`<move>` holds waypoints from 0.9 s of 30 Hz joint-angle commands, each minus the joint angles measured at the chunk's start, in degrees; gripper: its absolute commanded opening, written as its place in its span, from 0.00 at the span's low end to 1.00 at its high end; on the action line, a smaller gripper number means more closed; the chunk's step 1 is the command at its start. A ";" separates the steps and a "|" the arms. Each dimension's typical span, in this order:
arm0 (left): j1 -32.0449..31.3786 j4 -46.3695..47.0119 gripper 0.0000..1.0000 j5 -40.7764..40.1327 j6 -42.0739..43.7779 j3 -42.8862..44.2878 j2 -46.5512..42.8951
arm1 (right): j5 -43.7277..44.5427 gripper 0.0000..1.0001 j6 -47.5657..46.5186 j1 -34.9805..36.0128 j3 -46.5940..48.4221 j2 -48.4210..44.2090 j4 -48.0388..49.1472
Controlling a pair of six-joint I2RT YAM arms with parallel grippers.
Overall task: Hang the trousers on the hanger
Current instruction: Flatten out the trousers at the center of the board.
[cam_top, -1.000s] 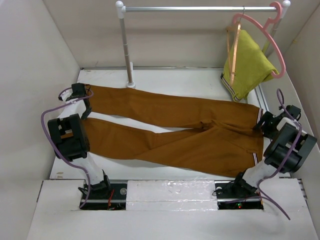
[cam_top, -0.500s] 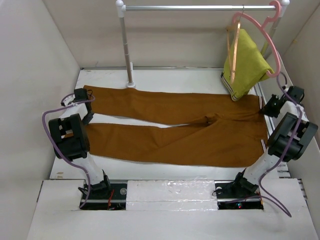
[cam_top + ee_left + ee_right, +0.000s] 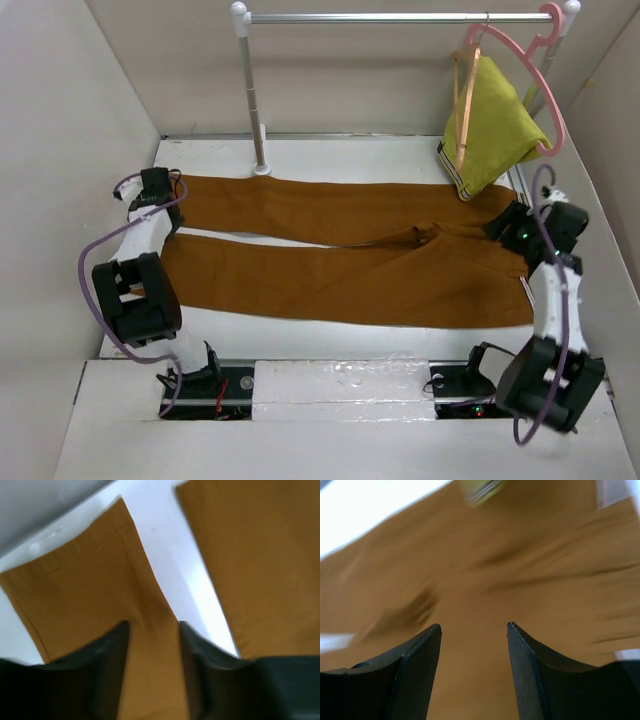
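The trousers' near leg is lying away from the far leg. Next, my left gripper grabs the near leg's cuff corner [image 3: 8, 581] and folds it over first.
The rust-brown trousers [image 3: 350, 270] lie flat on the white table [image 3: 350, 158], legs to the left and waist to the right. My left gripper [image 3: 167, 200] is open just above the near leg near its cuff; in the left wrist view [image 3: 152, 627] the cloth [image 3: 90, 590] shows between the fingers. My right gripper [image 3: 500, 226] is open and hovers over the waist end; in the right wrist view [image 3: 474, 626] the cloth [image 3: 495, 580] lies below it. The thin wooden hanger [image 3: 464, 95] hangs from the rail at the back right.
A pink plastic hanger [image 3: 535, 75] carries a yellow-green garment [image 3: 495, 130] on the metal rail [image 3: 400, 17], right beside the wooden hanger. The rail's post [image 3: 252, 100] stands at the back left of the table. Walls close in both sides.
The trousers' waist end was drawn to the right and now lies flatter. My right arm has risen and swung inward over the waist. My left gripper has shifted slightly at the near cuff.
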 commanded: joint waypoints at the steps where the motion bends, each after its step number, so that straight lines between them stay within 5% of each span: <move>1: 0.52 -2.82 0.43 -0.07 0.47 2.21 -2.36 | -7.23 0.59 4.33 8.54 -8.11 -8.74 2.82; 4: 1.31 -4.85 0.53 -1.29 -0.06 -0.94 -5.86 | -9.87 0.52 3.11 16.70 -13.48 -17.43 -1.31; 7: 1.31 -1.52 0.92 0.91 2.30 -5.43 -11.93 | -10.66 0.49 0.47 22.86 -16.57 -22.11 -5.18; 8: 1.31 -3.08 0.94 0.21 2.40 -5.43 -12.38 | -11.10 0.34 -0.58 24.02 -16.92 -22.30 -5.70; 10: 1.31 -5.54 0.80 -2.51 1.35 -4.55 -12.38 | -13.99 0.13 -3.30 25.78 -16.75 -22.82 -6.50; 11: 1.31 -7.56 0.42 -2.96 0.13 -4.81 -12.73 | -14.70 0.00 -3.83 28.14 -16.57 -23.09 -6.15; 13: 2.44 -9.41 0.00 -2.97 -1.64 -6.30 -13.43 | -14.71 0.00 -7.50 30.79 -14.12 -22.39 -9.56; 18: 14.29 -7.67 0.00 7.38 -0.51 -14.46 -17.39 | -9.89 0.00 -10.43 42.55 -10.77 -20.72 -11.87; 19: 16.76 -7.49 0.05 8.45 -0.50 -15.35 -17.74 | -9.70 0.04 -10.26 43.80 -10.77 -20.89 -11.08; 21: 22.13 -6.62 0.31 10.65 0.19 -17.98 -19.67 | -9.00 0.21 -9.38 46.60 -10.68 -20.89 -10.28; 22: 23.80 -5.04 0.56 11.10 0.29 -19.65 -21.07 | -9.08 0.43 -9.12 48.01 -10.86 -20.81 -9.06; 27: 24.52 -3.54 0.60 11.01 -0.76 -20.64 -18.54 | -10.04 0.53 -10.25 49.08 -9.98 -19.41 -8.44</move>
